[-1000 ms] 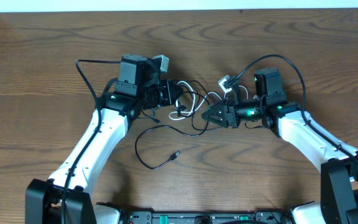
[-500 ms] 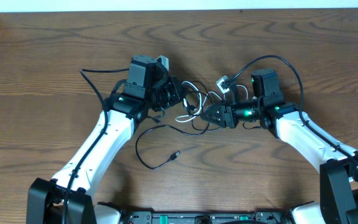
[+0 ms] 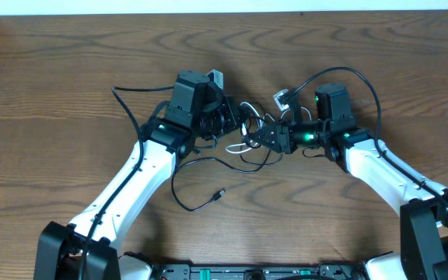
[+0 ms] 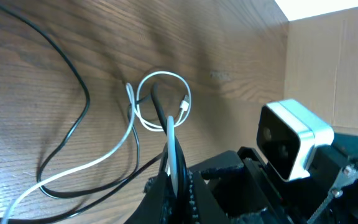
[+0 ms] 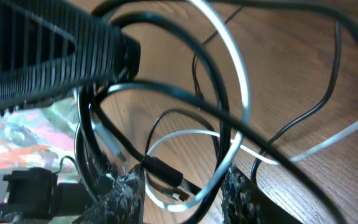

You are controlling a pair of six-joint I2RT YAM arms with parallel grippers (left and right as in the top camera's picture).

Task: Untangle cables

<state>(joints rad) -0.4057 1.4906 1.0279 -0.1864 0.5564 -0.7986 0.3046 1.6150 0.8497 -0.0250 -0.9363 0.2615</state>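
Next, I move my left gripper's cables a little farther toward my right gripper's side while my right gripper closes: black and white cable loops [image 3: 249,128] bunch where my grippers almost touch.
The cables [image 3: 247,126] are thin black and white cords tangled between my two grippers at the middle of the table. One black cord trails down to a plug end [image 3: 219,194]. My left gripper [image 3: 232,123] is shut on a black and a white cord [image 4: 174,146], which run up from its jaws [image 4: 174,182] to a small white loop [image 4: 164,99]. My right gripper [image 3: 261,137] is open. Black and white loops [image 5: 229,93] and a black plug [image 5: 166,174] lie between its fingers [image 5: 182,186]. The two grippers are almost touching.
The left gripper's ribbed finger [image 5: 42,62] fills the top left of the right wrist view. The right arm's white camera [image 4: 291,146] is close in the left wrist view. Thick black arm wires [image 3: 123,105] [image 3: 360,78] arch beside each arm. The table's back edge [image 3: 224,12] is far off.
My left arm has moved right with the cords in its jaws, closing on the right gripper. The right gripper has shifted slightly toward the back of the table, into the tangle.
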